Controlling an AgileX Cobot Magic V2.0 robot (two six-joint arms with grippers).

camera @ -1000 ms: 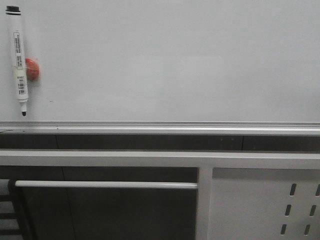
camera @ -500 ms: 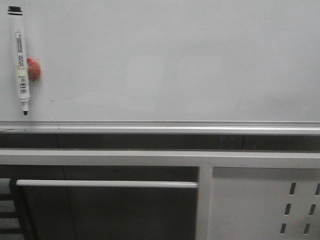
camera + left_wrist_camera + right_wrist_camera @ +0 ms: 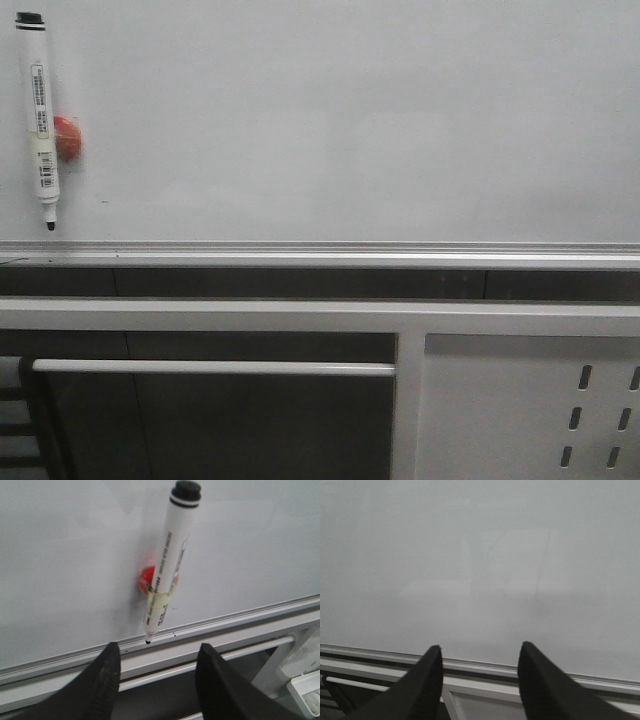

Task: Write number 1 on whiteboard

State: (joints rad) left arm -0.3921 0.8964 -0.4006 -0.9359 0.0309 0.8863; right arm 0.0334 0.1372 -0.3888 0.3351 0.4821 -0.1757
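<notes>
The white marker hanging tip down (image 3: pixel 39 115) is in line with the open fingers. My left gripper should keep going toward the marker's lower end (image 3: pixel 47 178) and close there.
The whiteboard (image 3: pixel 340 120) is a pale glossy panel with a silver rail (image 3: pixel 320 250) along its lower edge; it also fills the left wrist view (image 3: pixel 75 555) and the right wrist view (image 3: pixel 480 555). No number 1 shows on it. A white marker (image 3: pixel 40 120) with a black end hangs tip down at the board's left, held by a red magnet (image 3: pixel 66 138); it also shows in the left wrist view (image 3: pixel 167 560). My left gripper (image 3: pixel 157 652) is open and empty, just below the marker's tip. My right gripper (image 3: pixel 479 655) is open and empty, facing blank board.
Below the rail runs a white metal frame with a horizontal bar (image 3: pixel 210 368). A white slotted metal panel (image 3: pixel 530 400) is at the lower right. A small dark speck (image 3: pixel 103 202) marks the board near the marker.
The marker looks shifted very slightly in the front view; nothing else has visibly changed.
</notes>
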